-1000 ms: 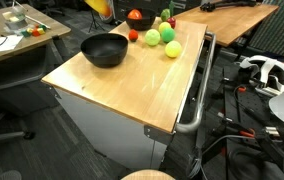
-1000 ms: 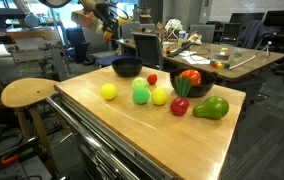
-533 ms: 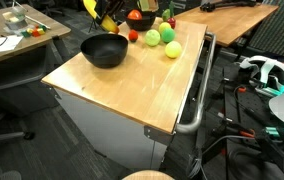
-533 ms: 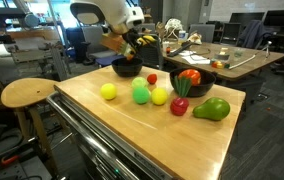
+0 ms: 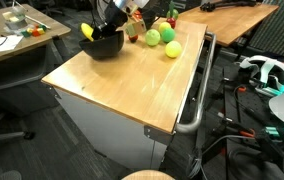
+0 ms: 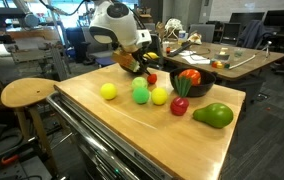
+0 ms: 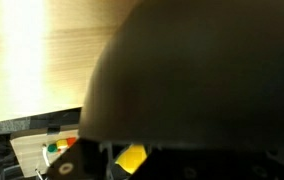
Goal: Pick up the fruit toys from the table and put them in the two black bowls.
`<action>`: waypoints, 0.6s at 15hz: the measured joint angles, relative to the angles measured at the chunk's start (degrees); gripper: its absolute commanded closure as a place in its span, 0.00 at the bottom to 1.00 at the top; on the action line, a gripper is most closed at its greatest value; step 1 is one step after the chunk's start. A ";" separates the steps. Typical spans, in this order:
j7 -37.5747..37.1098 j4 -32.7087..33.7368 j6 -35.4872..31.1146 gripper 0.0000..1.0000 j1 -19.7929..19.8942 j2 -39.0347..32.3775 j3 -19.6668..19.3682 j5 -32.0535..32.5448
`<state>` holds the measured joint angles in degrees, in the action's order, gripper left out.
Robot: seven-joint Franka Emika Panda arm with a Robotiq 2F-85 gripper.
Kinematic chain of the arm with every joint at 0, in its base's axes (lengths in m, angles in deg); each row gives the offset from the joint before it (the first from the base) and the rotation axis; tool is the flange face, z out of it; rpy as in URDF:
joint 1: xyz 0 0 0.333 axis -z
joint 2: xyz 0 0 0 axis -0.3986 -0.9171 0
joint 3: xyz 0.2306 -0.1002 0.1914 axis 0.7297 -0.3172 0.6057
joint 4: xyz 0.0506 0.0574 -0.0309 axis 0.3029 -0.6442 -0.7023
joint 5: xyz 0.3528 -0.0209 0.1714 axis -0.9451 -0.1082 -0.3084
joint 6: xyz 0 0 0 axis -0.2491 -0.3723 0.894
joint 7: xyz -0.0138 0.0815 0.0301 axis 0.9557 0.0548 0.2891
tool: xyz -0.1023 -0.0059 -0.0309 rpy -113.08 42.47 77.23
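Observation:
My gripper should loosen its hold on the banana (image 5: 87, 31) and back away so the near black bowl (image 5: 106, 47), now tipped up against it, sits flat, and then grip the banana again and set it down inside.
My gripper (image 5: 100, 31) is down at the near black bowl (image 5: 106, 50), tipping it, and is shut on a yellow banana (image 5: 87, 31) that sticks out past the rim. In an exterior view the gripper (image 6: 134, 60) and banana (image 6: 146, 62) are down at that bowl's rim. The wrist view is filled by the dark bowl (image 7: 202, 80), with a bit of banana (image 7: 132, 157) at the bottom. The second black bowl (image 6: 198, 88) holds a red-orange apple (image 6: 189, 76). On the table (image 6: 132, 130) lie two yellow fruits (image 6: 108, 91), two green ones (image 6: 141, 94), a small red one (image 6: 152, 78), another red one (image 6: 180, 106) and a green pear-shaped one (image 6: 213, 115).
A grey metal bar (image 5: 196, 100) runs along one table edge. A round wooden stool (image 6: 27, 93) stands beside the table. Darker desks with clutter (image 6: 227, 55) and office chairs stand behind. Cables and a white headset (image 5: 267, 72) lie on black equipment beside the table.
The arm has come down from above and behind the table with the banana, and now is down against the near black bowl. The fruits on the table have not moved.

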<state>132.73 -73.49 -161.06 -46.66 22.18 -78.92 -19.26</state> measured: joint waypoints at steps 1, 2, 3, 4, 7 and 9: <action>0.13 0.88 0.00 0.36 0.00 -0.60 0.23 -0.01; 0.32 1.53 0.00 0.29 0.01 -1.02 0.42 -0.01; 0.67 2.00 0.00 0.23 0.01 -1.33 0.61 -0.02; 1.14 2.35 0.00 0.16 0.01 -1.53 0.79 -0.06; 3.33 2.80 -0.03 0.00 0.01 -1.65 1.24 -0.76; 5.39 2.82 -0.08 0.00 0.01 -1.65 1.42 -1.53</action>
<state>138.12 -70.67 -161.13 -46.65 20.53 -77.50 -20.79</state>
